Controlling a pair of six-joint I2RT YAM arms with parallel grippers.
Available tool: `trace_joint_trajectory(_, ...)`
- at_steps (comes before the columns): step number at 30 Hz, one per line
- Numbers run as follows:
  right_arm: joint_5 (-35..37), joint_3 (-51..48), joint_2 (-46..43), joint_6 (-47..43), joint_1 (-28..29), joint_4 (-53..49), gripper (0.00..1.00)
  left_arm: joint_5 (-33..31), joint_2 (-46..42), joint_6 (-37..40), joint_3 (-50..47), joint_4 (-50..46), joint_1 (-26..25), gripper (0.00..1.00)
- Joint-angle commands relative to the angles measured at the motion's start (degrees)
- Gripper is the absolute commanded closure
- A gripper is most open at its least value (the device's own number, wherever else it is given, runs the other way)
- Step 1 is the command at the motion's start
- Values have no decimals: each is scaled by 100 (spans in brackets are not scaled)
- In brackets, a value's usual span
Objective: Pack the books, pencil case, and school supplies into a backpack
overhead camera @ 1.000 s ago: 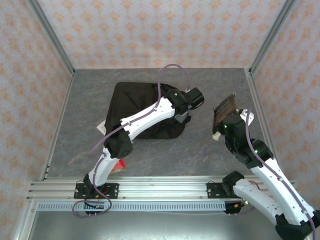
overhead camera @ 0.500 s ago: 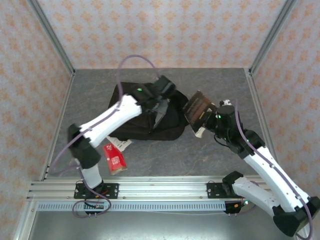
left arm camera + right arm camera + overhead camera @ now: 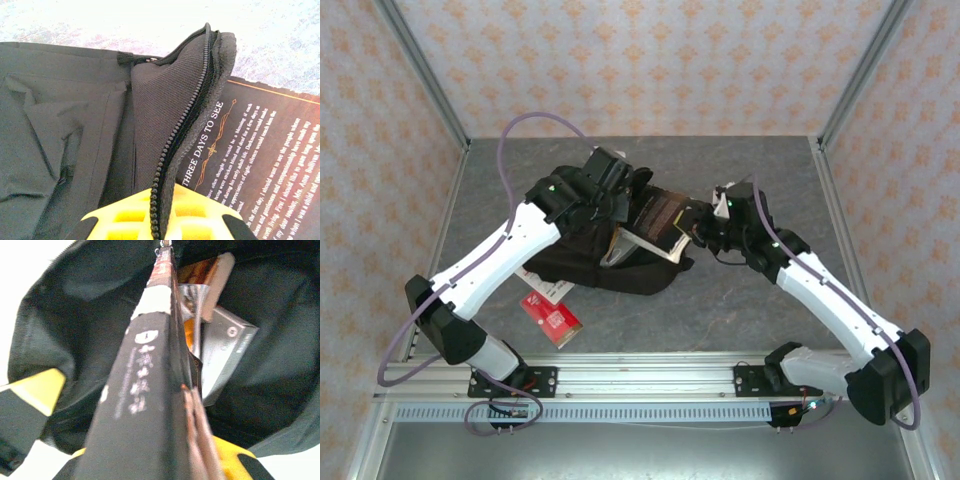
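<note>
My right gripper has the black book's far end (image 3: 164,260) inside the backpack's opening (image 3: 110,325) and should keep pushing until the black book's near end is inside, then let go.
The black backpack (image 3: 570,255) lies mid-table with its mouth facing right. My left gripper (image 3: 617,205) is shut on the zip edge of that mouth (image 3: 167,165), the yellow fingers (image 3: 200,210) pinching the fabric and lifting it. My right gripper (image 3: 698,225) is shut on a black book with white text (image 3: 665,212), whose far end reaches into the opening. In the right wrist view the book (image 3: 145,390) points into the backpack (image 3: 70,300), where a grey flat box (image 3: 227,347) and an orange-covered book (image 3: 200,272) lie. The black book's back cover (image 3: 260,160) lies beside the lifted edge.
A red packet (image 3: 552,315) lies on the table in front of the backpack, under the left arm. A white-and-red card (image 3: 548,287) sits just behind it at the backpack's near edge. Patterned walls enclose the table on three sides.
My left gripper drew the backpack's mouth open to the left by its zip edge. My right arm swung the black book left into the opening.
</note>
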Motion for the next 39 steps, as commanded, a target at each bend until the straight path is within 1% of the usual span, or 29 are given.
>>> trace_joint_trajectory(1, -560, 474, 80, 524, -34, 637, 100, -41, -364, -185, -28, 347, 119, 100)
trace_joint_trajectory(4, -900, 312, 455, 1092, -34, 1079, 100, 31, -438, -221, 19, 438, 203, 100)
trace_joint_trajectory(7, -888, 57, 635, 1345, -21, 1454, 100, 49, -454, -233, 153, 449, 216, 100)
trace_joint_trajectory(13, -829, -165, 878, 1286, 98, 1832, 100, 15, -441, -209, 463, 363, 234, 100)
trace_joint_trajectory(18, -855, -118, 1197, 936, 324, 2096, 100, 83, -367, -176, 594, 348, 238, 100)
trace_joint_trajectory(20, -868, -73, 1392, 956, 374, 2206, 100, 102, -303, -174, 672, 300, 238, 100)
trace_joint_trajectory(22, -968, -63, 1596, 1037, 414, 2550, 100, 146, -250, -143, 731, 273, 239, 100)
trace_joint_trajectory(25, -1059, 9, 1815, 1030, 494, 2772, 100, 51, -201, -116, 802, 201, 242, 100)
trace_joint_trajectory(27, -998, 24, 1842, 816, 517, 2783, 100, 93, -194, -97, 807, 215, 256, 100)
trace_joint_trajectory(31, -866, 76, 2025, 716, 544, 3190, 100, 270, -64, -55, 899, 178, 251, 100)
trace_joint_trajectory(35, -658, 366, 2570, 797, 614, 3645, 100, 487, 14, -42, 921, 215, 251, 100)
trace_joint_trajectory(39, -59, 606, 3331, 1063, 694, 4219, 100, 450, 6, 17, 921, 208, 251, 100)
